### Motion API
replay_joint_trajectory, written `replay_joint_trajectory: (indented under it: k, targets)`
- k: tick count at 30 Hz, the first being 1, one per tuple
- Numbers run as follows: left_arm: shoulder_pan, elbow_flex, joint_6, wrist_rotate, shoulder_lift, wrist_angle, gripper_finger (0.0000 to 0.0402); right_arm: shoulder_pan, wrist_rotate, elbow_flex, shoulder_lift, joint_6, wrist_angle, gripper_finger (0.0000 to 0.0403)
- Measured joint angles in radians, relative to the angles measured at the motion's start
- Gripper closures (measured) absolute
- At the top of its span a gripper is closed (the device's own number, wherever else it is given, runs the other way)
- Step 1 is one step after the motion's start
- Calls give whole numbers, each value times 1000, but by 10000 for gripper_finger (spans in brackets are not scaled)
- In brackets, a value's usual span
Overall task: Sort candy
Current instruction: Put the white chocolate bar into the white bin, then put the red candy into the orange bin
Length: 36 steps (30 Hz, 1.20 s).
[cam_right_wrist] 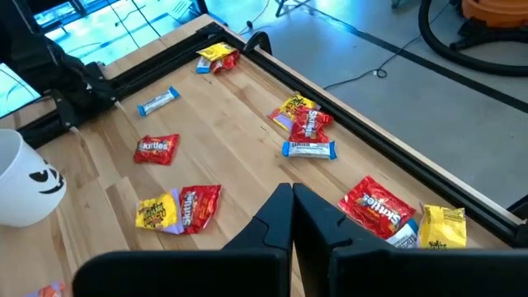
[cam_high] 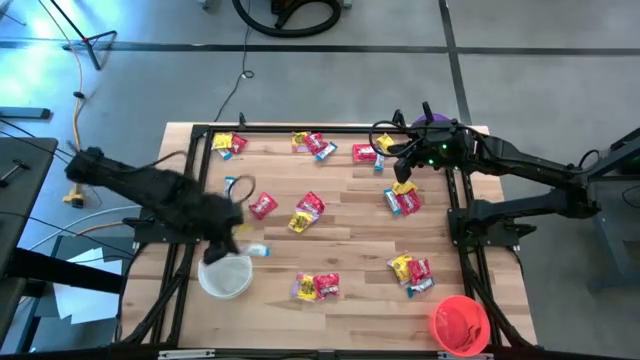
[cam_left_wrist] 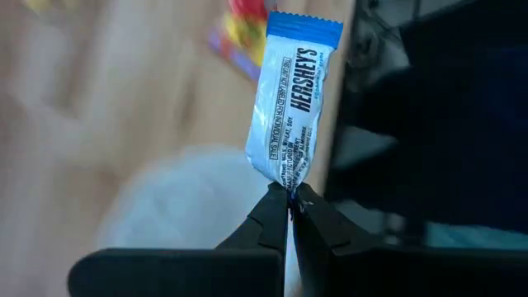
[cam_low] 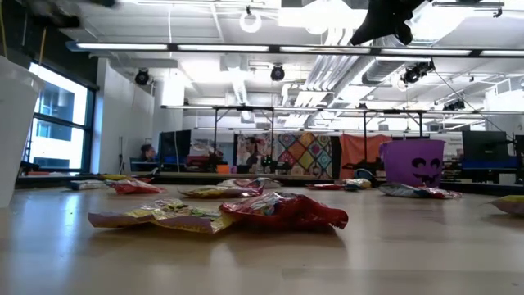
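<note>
The Hershey's candy is clear above the white bowl's rim, so my left gripper keeps going over the bowl's opening and lets the candy go inside.
My left gripper is shut on a white and blue Hershey's candy and hovers above the clear white bowl at the table's near left. My right gripper is shut on nothing, up over the far right part of the table near the purple bowl. Red, yellow and light blue wrapped candies lie flat in small heaps across the wood, such as one pile in the middle and another near the right. My left gripper pinches the Hershey's candy between its two fingertips by the crimped end of the wrapper. The rest of the wrapper sticks out past the fingers, lifted clear over the white bowl.
A red bowl stands at the near right corner. A black frame runs along the table's far edge and both sides. The low view shows the purple bowl far off and candies close by. Bare wood lies between the heaps.
</note>
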Motion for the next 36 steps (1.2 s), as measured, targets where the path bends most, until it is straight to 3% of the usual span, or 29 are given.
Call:
replay_joint_trajectory:
  k: [7, 10, 13, 18, 26, 31, 36]
  targets:
    - [-294, -43, -521, -214, 0, -22, 401, 0, 0, 0, 0, 3, 0, 402]
    - [-357, -100, -716, -241, -2, -45, 401, 0, 0, 0, 0, 6, 0, 402]
    - [-395, -157, -804, -248, -1, -30, 401, 0, 0, 0, 0, 7, 1, 402]
    - [-389, -240, -872, -271, -1, -9, 401, 0, 0, 0, 0, 4, 1, 402]
    - [-384, -353, -830, -232, 2, 143, 398, 0, 0, 0, 0, 8, 1, 402]
    - [-384, -365, -785, -190, 3, 149, 366, 0, -42, 0, 0, 8, 1, 402]
    - [-384, -323, -720, -190, 2, 148, 322, 6, -157, 0, 2, 0, 1, 402]
